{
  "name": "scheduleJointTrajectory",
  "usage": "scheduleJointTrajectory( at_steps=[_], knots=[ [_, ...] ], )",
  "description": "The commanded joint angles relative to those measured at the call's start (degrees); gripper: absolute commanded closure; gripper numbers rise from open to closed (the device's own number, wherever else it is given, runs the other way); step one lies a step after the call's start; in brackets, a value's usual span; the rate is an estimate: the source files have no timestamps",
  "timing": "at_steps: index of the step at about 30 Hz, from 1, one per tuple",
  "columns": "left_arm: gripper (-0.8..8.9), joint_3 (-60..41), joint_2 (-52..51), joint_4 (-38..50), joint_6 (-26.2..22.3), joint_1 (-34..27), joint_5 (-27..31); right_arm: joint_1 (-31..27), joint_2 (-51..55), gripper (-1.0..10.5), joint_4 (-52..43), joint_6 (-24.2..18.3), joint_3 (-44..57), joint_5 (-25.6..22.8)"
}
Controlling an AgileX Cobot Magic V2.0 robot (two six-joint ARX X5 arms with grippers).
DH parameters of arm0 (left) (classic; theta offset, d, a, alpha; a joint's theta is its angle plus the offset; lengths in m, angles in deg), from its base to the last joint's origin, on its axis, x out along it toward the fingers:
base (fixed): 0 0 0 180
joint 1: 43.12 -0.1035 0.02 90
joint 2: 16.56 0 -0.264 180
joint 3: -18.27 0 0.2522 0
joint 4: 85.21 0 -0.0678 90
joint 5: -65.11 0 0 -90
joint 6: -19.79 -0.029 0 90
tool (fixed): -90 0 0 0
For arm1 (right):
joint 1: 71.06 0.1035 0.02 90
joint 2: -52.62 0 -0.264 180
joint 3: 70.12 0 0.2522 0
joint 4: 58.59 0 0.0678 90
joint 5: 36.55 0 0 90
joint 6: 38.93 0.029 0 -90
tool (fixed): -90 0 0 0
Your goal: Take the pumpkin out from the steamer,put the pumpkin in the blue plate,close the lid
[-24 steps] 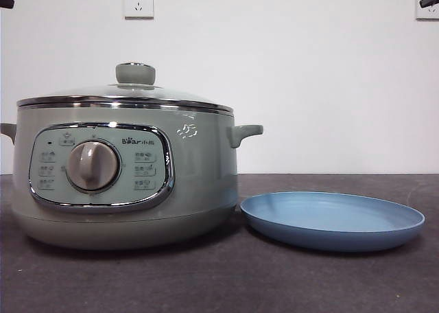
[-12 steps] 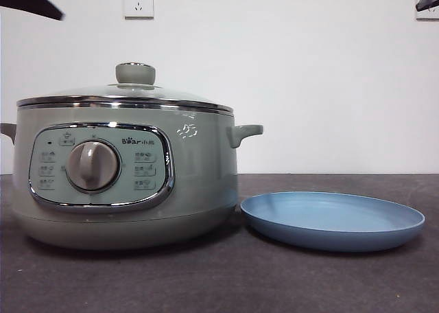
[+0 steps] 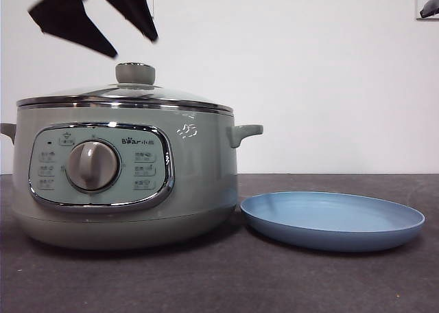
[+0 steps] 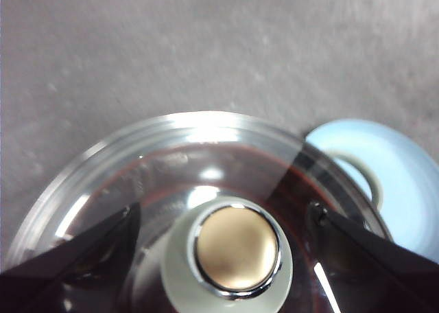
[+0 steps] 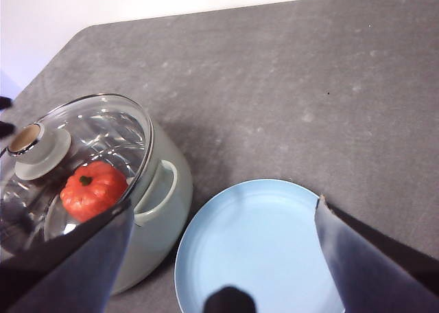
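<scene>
My gripper will lift the orange-red pumpkin (image 5: 95, 191), which sits on top of a flat pale tray, so the pumpkin will come away and leave the tray behind.
The sage-green steamer (image 3: 123, 176) stands at the left with its glass lid (image 3: 123, 93) on. My left gripper (image 3: 134, 47) hangs open just above the lid's green knob (image 3: 135, 73). In the left wrist view its jaws (image 4: 223, 213) stand on either side of the knob (image 4: 236, 251) without touching it. The orange-red pumpkin (image 5: 92, 189) shows through the lid (image 5: 103, 131) inside the steamer (image 5: 161, 210). The blue plate (image 3: 333, 220) lies empty to the right of the steamer. My right gripper (image 5: 223, 203) is open and empty, high above the plate (image 5: 254, 244).
The steamer's side handle (image 3: 245, 131) points toward the plate. The dark grey table (image 3: 309, 279) runs to a white wall with outlets (image 3: 138, 2). The right arm shows only as a dark tip (image 3: 429, 7) at the top right corner.
My left gripper has come down from the top left corner to just above the lid's knob. The steamer, lid and plate have not moved; the right arm has moved down slightly.
</scene>
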Motion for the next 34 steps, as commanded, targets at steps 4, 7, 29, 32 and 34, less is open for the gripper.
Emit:
scheduleJointTrajectory(
  at_steps=[4,7,29,32,34],
  knots=[
    [4.09,-0.2,3.6,-0.5,-1.3,1.5,0.2,0.1,-0.3,5.1,0.0,-0.1,-0.1,0.1],
    [4.09,-0.2,4.8,-1.6,-1.3,1.7,0.2,0.1,-0.3,5.1,0.1,-0.1,-0.1,0.0],
    [8.22,0.0,1.1,-0.3,-3.2,2.1,6.3,0.4,-0.7,5.1,-3.5,-0.1,-0.1,3.1],
    [8.22,0.0,-2.5,0.3,-3.2,2.0,7.3,1.4,-1.6,5.1,-6.4,-0.1,-0.2,7.5],
    [8.22,0.0,-5.4,0.5,-3.2,2.0,8.7,2.7,-2.9,5.1,-7.6,-0.1,-0.6,8.4]
  ],
)
